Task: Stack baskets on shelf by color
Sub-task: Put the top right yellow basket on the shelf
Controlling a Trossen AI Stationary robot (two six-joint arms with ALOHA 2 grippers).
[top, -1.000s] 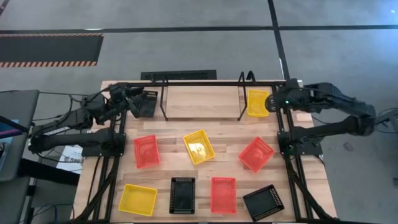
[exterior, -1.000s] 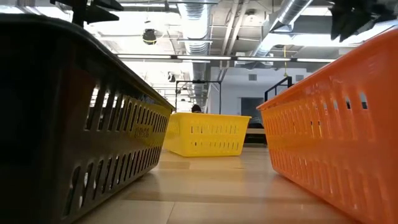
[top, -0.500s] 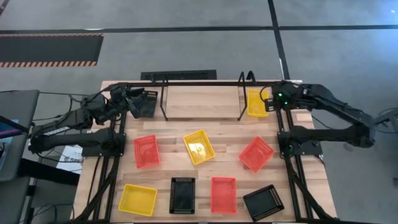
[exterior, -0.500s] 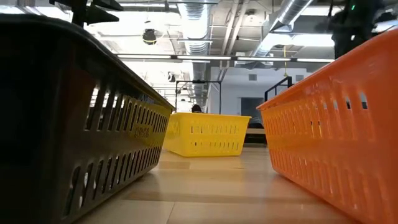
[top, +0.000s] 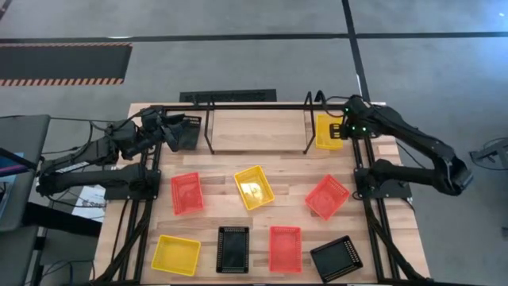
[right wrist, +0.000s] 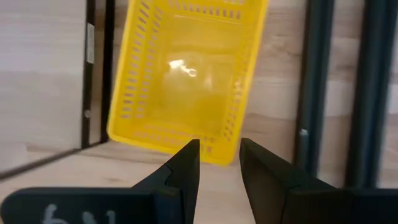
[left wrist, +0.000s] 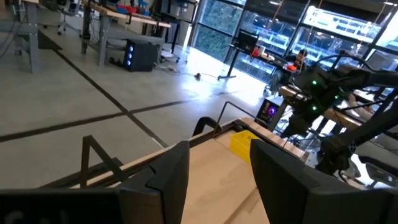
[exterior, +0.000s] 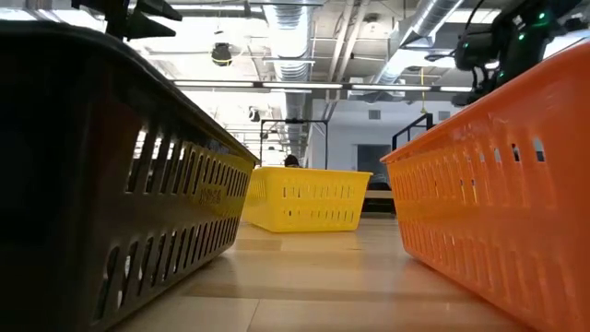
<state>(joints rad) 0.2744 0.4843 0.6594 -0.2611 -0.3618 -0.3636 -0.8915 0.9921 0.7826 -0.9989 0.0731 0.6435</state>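
Observation:
The basket's free side (top: 319, 133) will tip down when I lift the basket, because my right gripper hangs by one long rim (right wrist: 247, 87) of the wide yellow basket.
A yellow basket (top: 327, 137) lies flat on its bottom on the table, just right of the shelf's (top: 308, 131) right end loop. My right gripper (top: 341, 129) hangs above the basket's right side, pointing steeply down. In the right wrist view the right gripper (right wrist: 217, 165) is open by a narrow gap with nothing in it, and the yellow basket (right wrist: 186, 68) lies beyond. My left gripper (left wrist: 221, 180) stands open and level at the table's far left, by a black basket (top: 189, 133); whether it touches the basket, I cannot tell.
Loose baskets lie on the near half of the table: red ones (top: 186, 193) (top: 327, 196) (top: 285, 249), yellow ones (top: 254, 187) (top: 175, 254), black ones (top: 232, 249) (top: 336, 258). The shelf's wooden floor (top: 258, 131) holds nothing. Black frame posts (right wrist: 317, 81) stand right of the yellow basket.
My right gripper has come down toward the yellow basket and tipped more steeply downward, while its arm has swung in from the table's right side. The basket has not moved.

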